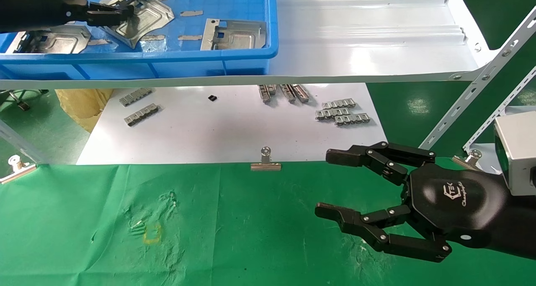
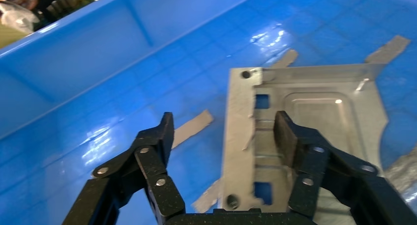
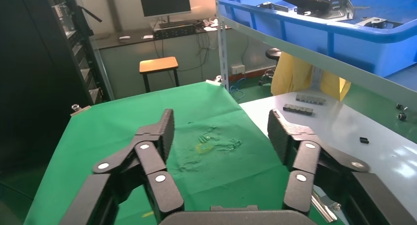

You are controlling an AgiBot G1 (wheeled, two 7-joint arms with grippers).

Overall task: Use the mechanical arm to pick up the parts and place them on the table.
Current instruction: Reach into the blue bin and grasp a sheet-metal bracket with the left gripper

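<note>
The silvery part (image 1: 145, 17) will come loose and leave the strips behind when the robot lifts it, because grey strips (image 1: 153, 37) lie flat along the bottom of the bin.
My left gripper (image 1: 119, 13) is inside the blue bin (image 1: 167, 59) at the far left. In the left wrist view it (image 2: 225, 131) is open, its fingers straddling the folded slotted edge of a silvery part (image 2: 314, 117), which shows tilted in the head view (image 1: 146, 16). Two more parts lie in the bin, one to the right (image 1: 234, 34) and one partly under the left arm (image 1: 54, 41). My right gripper (image 1: 328, 183) hangs open and empty over the green table (image 1: 230, 227), also seen in the right wrist view (image 3: 221, 122).
The bin stands on a white ribbed shelf (image 1: 368, 47) with slanted metal braces (image 1: 481, 81). Below lies a glossy white sheet (image 1: 234, 131) with grey toothed strips (image 1: 341, 112) and a silver binder clip (image 1: 266, 160). A yellow square mark (image 1: 153, 234) is on the cloth.
</note>
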